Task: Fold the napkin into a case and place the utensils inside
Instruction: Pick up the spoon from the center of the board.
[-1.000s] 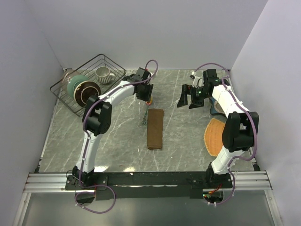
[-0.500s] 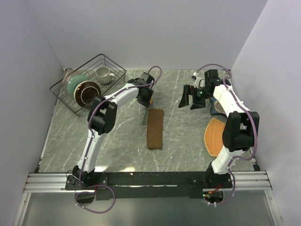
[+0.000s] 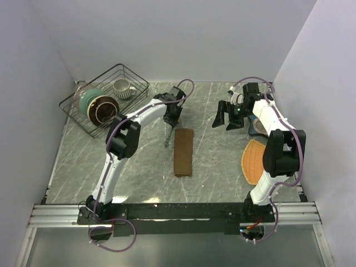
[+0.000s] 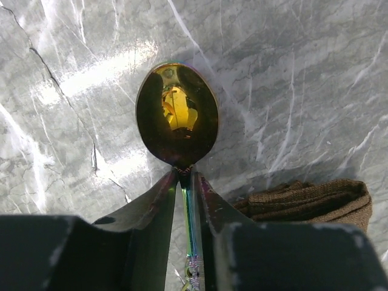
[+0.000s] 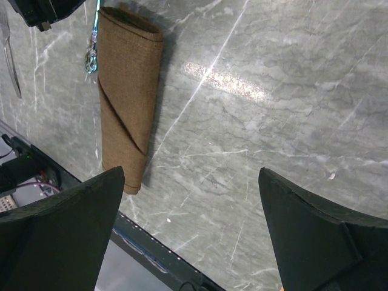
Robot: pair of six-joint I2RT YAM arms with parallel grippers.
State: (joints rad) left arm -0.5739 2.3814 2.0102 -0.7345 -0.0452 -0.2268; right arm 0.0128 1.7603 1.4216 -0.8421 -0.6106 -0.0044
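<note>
The spoon's handle [image 3: 167,139] is at a slant next to the case, so my left gripper should pick up the spoon and line up its handle over the case's open end [image 3: 184,131].
The napkin [image 3: 183,151] lies mid-table, folded into a narrow brown case [image 5: 127,97]. My left gripper [image 3: 173,117] is down at the table just beyond the case's far end, shut on the neck of a spoon [image 4: 177,115]. The gold bowl points away from the wrist, and the thin handle [image 4: 190,236] runs back between the fingers [image 4: 154,209]. One end of the case [image 4: 309,200] shows beside that gripper. A slim silver piece [image 5: 12,60], probably the fork, lies on the table left of the case. My right gripper [image 3: 225,117] hangs open to the right of the case, empty [image 5: 191,176].
A black wire basket [image 3: 78,114] at the back left holds bowls and a ribbed mug [image 3: 122,87]. An orange-tan woven mat [image 3: 253,161] lies by the right wall. White walls close in the left, back and right, and a black rail [image 3: 178,211] runs along the near edge.
My left gripper's jaws have narrowed onto the spoon and the wrist has shifted slightly right. The right arm has barely moved.
</note>
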